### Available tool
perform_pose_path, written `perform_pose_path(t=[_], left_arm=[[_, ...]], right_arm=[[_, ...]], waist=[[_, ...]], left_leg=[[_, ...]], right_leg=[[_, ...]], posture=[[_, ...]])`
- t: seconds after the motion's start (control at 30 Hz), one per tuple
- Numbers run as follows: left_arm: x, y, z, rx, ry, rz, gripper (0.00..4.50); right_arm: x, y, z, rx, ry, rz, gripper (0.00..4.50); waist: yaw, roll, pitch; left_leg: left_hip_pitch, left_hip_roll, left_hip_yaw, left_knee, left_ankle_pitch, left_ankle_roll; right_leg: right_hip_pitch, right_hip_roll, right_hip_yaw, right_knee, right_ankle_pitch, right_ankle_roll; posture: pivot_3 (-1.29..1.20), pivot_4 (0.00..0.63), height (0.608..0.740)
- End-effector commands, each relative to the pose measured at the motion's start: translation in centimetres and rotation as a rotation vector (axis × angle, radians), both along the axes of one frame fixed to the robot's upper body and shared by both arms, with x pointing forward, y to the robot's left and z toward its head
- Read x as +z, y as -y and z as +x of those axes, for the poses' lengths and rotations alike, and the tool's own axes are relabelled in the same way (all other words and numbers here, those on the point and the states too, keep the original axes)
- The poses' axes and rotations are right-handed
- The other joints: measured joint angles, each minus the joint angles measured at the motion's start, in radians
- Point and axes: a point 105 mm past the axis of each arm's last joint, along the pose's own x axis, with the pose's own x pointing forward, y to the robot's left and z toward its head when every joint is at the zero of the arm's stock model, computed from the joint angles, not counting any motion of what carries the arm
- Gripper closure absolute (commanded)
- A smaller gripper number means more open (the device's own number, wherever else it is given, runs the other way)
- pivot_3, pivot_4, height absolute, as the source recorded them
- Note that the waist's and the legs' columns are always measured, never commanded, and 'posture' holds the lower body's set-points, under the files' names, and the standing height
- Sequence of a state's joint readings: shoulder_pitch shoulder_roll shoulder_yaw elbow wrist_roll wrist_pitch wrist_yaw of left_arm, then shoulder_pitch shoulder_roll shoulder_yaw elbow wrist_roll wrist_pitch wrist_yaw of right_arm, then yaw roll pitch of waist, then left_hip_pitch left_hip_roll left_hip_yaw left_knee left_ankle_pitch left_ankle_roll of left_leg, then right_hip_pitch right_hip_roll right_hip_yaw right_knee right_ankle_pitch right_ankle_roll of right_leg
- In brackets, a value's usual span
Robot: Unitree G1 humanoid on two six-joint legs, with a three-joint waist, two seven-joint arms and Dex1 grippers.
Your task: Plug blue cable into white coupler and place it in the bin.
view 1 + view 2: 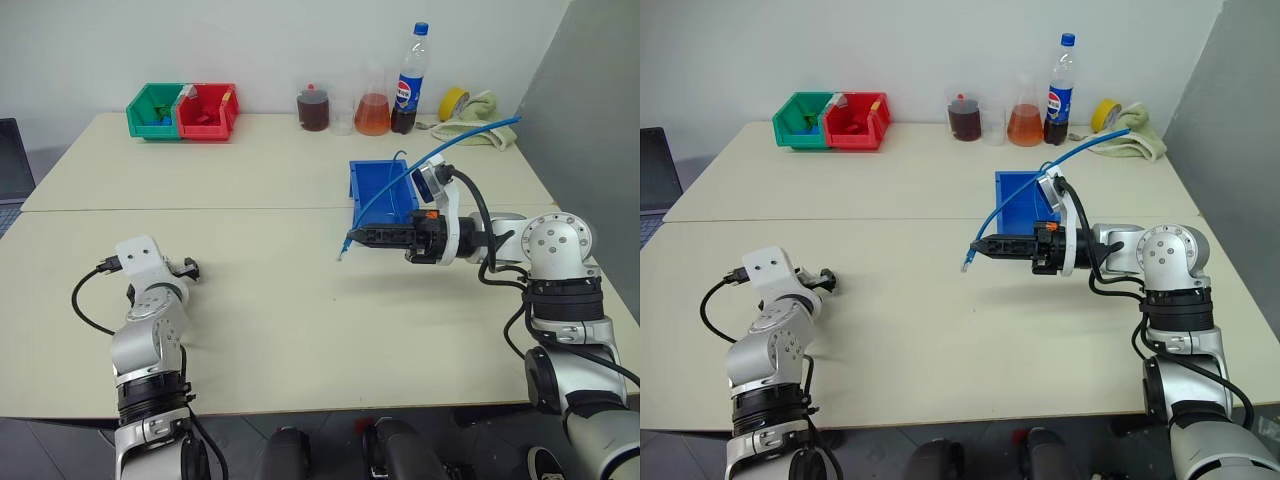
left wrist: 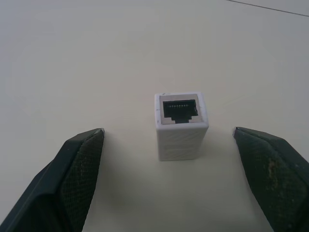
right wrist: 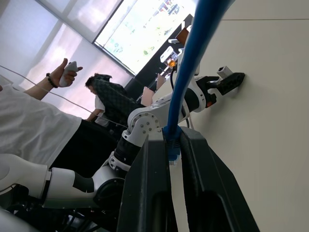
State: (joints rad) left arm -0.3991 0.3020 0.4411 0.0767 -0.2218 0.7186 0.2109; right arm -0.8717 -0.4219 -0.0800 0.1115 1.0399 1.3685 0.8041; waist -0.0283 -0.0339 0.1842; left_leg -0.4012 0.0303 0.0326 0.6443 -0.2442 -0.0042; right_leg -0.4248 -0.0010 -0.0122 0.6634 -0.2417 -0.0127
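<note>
The socket shows a stepped latch notch [image 2: 181, 119], so the white coupler [image 2: 181, 141] will hang down from the plugged blue cable when the robot's right gripper carries the cable.
The white coupler [image 2: 181, 126] lies on the cream table [image 1: 280, 320], its dark socket facing the left wrist camera. My left gripper [image 2: 169, 133] is open, with one black finger [image 2: 79, 164] on each side of the coupler and a gap to it on both sides. The same gripper [image 1: 186, 268] sits low at the table's left. My right gripper [image 1: 350, 238] hovers mid-table, pointing left and shut on the blue cable [image 1: 395, 188]. The cable's plug end [image 1: 965, 266] dangles just past the fingertips. Its other end arcs back over the blue bin [image 1: 372, 180].
A green bin [image 1: 152, 112] and a red bin [image 1: 207, 110] stand at the back left. Glass flasks [image 1: 372, 112], a cola bottle [image 1: 410, 85], a yellow tape roll [image 1: 453, 102] and a cloth [image 1: 488, 108] line the back right. A person in a white shirt [image 3: 29, 125] stands behind me.
</note>
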Motion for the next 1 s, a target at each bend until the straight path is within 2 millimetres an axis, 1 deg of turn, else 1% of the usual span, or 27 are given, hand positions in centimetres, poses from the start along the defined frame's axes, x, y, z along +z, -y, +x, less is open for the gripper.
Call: perform_pose_path(t=[0.03, 0.5, 0.6, 0.67, 0.7, 0.8, 0.9, 0.93, 1.0], left_arm=[[0.59, -0.70, -0.35, 0.033, 0.000, 0.012, 0.03], [0.64, -0.47, -0.55, 0.036, -0.013, 0.006, 0.03], [0.80, -0.51, -0.50, 0.034, -0.007, 0.003, 0.55], [0.88, -0.52, -0.50, 0.031, -0.003, 0.000, 1.00], [0.91, -0.48, -0.43, 0.025, -0.002, -0.001, 1.29], [1.06, -0.46, -0.27, 0.016, 0.000, 0.002, 1.89], [1.27, -0.49, -0.08, 0.012, 0.002, 0.007, 2.63], [1.35, -0.52, -0.02, 0.009, 0.003, 0.011, 2.78], [1.44, -0.60, 0.06, 0.008, 0.004, 0.014, 3.26]], right_arm=[[1.08, 0.26, -0.06, -0.004, 0.046, 0.020, 4.42], [1.02, 0.35, 0.00, -0.011, 0.048, 0.016, 4.42], [0.95, 0.38, 0.03, -0.014, 0.048, 0.014, 4.42], [0.88, 0.43, 0.03, -0.016, 0.046, 0.012, 4.42], [0.85, 0.46, 0.06, -0.017, 0.045, 0.011, 4.42], [0.77, 0.47, 0.08, -0.021, 0.047, 0.008, 4.42], [0.76, 0.43, 0.11, -0.023, 0.050, 0.007, 4.42], [0.77, 0.41, 0.11, -0.023, 0.050, 0.007, 4.42], [0.78, 0.41, 0.15, -0.024, 0.050, 0.008, 4.42]], waist=[[0.000, 0.000, 0.000], [0.000, 0.000, 0.000], [0.000, 0.000, 0.000], [0.000, 0.000, 0.000], [0.000, 0.000, 0.000], [0.000, 0.000, 0.000], [0.000, 0.000, 0.000], [0.000, 0.000, 0.000], [0.000, 0.000, 0.000]], left_leg=[[0.000, 0.000, 0.000, 0.000, 0.000, 0.000], [0.000, 0.000, 0.000, 0.000, 0.000, 0.000], [0.000, 0.000, 0.000, 0.000, 0.000, 0.000], [0.000, 0.000, 0.000, 0.000, 0.000, 0.000], [0.000, 0.000, 0.000, 0.000, 0.000, 0.000], [0.000, 0.000, 0.000, 0.000, 0.000, 0.000], [0.000, 0.000, 0.000, 0.000, 0.000, 0.000], [0.000, 0.000, 0.000, 0.000, 0.000, 0.000], [0.000, 0.000, 0.000, 0.000, 0.000, 0.000]], right_leg=[[0.000, 0.000, 0.000, 0.000, 0.000, 0.000], [0.000, 0.000, 0.000, 0.000, 0.000, 0.000], [0.000, 0.000, 0.000, 0.000, 0.000, 0.000], [0.000, 0.000, 0.000, 0.000, 0.000, 0.000], [0.000, 0.000, 0.000, 0.000, 0.000, 0.000], [0.000, 0.000, 0.000, 0.000, 0.000, 0.000], [0.000, 0.000, 0.000, 0.000, 0.000, 0.000], [0.000, 0.000, 0.000, 0.000, 0.000, 0.000], [0.000, 0.000, 0.000, 0.000, 0.000, 0.000]], posture=[[0.00, 0.150, 0.740], [0.00, 0.150, 0.740], [0.00, 0.150, 0.740], [0.00, 0.150, 0.740], [0.00, 0.150, 0.740], [0.00, 0.150, 0.740], [0.00, 0.150, 0.740], [0.00, 0.150, 0.740], [0.00, 0.150, 0.740]])
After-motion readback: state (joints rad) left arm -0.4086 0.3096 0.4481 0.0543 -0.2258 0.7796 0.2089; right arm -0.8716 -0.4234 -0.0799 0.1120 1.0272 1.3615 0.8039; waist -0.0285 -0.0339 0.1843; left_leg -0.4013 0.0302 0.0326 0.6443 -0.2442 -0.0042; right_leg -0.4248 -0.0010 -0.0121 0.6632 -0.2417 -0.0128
